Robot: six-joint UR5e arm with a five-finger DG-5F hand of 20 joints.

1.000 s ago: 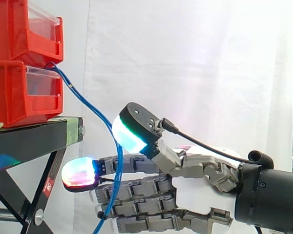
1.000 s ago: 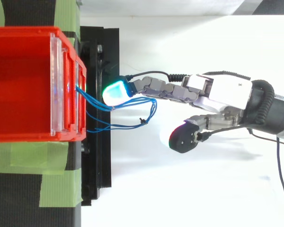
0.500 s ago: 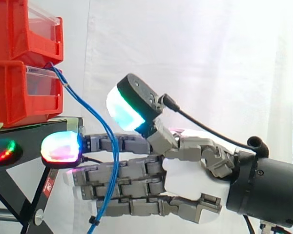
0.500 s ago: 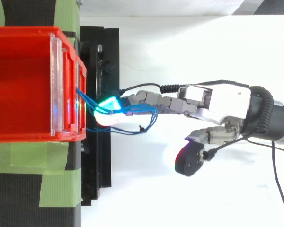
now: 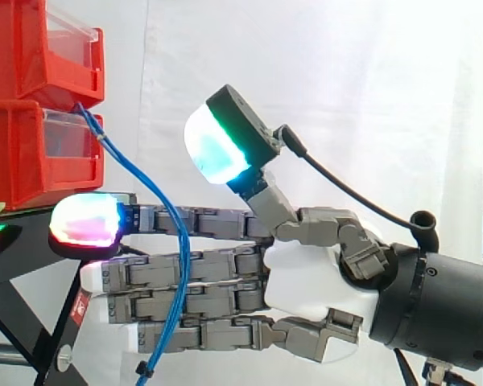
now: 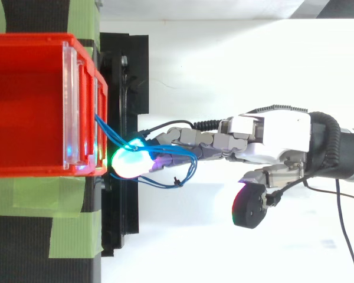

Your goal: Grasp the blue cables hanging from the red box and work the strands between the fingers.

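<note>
My gripper will lift the blue cables, and their tail (image 5: 150, 362) will then curl toward the stand, because the cables bow in a smooth curve across the fingers (image 5: 183, 245).
Thin blue cables (image 5: 137, 181) come out of the front of the lower red bin (image 5: 32, 153) and hang down past the edge of the black stand (image 5: 32, 241). My hand (image 5: 306, 277) reaches in from the right with straight fingers laid level. The strands run down across those fingers, and from above they loop (image 6: 186, 168) around them. The glowing fingertip (image 5: 84, 221) lies close to the stand's edge, just below the bin. The thumb pad (image 5: 217, 149) is raised high, clear of the cables. The hand is open.
A second red bin (image 5: 40, 48) is stacked on the lower one. From above, the red bin (image 6: 29, 106) sits on green-taped boards, with the black stand (image 6: 127, 65) in front of it. A white curtain hangs behind.
My hand has moved left toward the bins, its fingertip going from the stand's edge to well past it in the side view. The thumb has lifted higher. The cables now lie further back along the fingers.
</note>
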